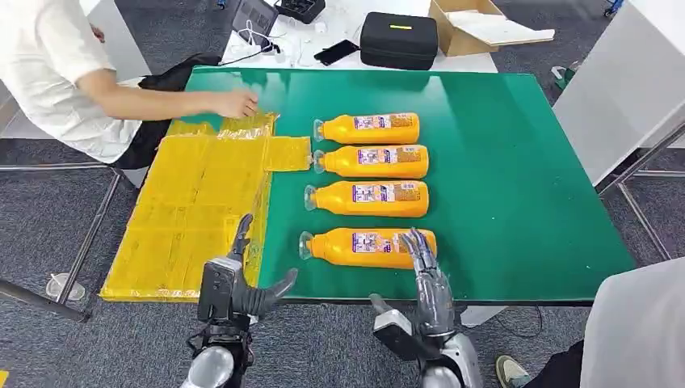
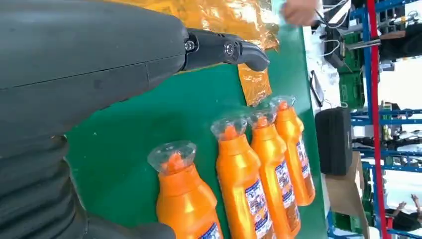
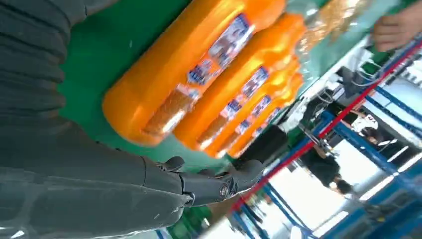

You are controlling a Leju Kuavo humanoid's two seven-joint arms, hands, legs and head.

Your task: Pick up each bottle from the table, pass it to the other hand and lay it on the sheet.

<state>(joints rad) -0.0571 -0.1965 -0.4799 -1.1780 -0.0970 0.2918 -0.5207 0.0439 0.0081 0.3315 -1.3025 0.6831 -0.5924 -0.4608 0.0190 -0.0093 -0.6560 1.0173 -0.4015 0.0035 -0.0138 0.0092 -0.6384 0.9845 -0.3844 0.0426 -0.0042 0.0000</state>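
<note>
The nearest orange bottle is separated from its neighbour by a narrow gap [image 1: 373,222], so the neighbouring bottle [image 1: 370,198] will move away a little when the robot grasps and lifts.
Several orange bottles with clear caps lie side by side on the green table [image 1: 517,162], caps pointing toward the yellow sheet [image 1: 194,210]. The nearest bottle [image 1: 363,246] lies by the front edge. My right hand [image 1: 428,283] is at that bottle's base end, its fingertips reaching over the base, fingers spread, gripping nothing. In the right wrist view the same bottle [image 3: 184,74] lies just beyond the right hand [image 3: 99,184]. My left hand [image 1: 234,283] hovers empty over the front edge between sheet and bottle, fingers apart. The left wrist view shows the left hand [image 2: 89,64] above the bottle caps [image 2: 171,154].
A seated person's hand [image 1: 236,103] rests on the sheet's far edge. A black case [image 1: 398,39], a cardboard box [image 1: 476,28] and cables lie beyond the table. Another person [image 1: 638,331] stands at the near right corner.
</note>
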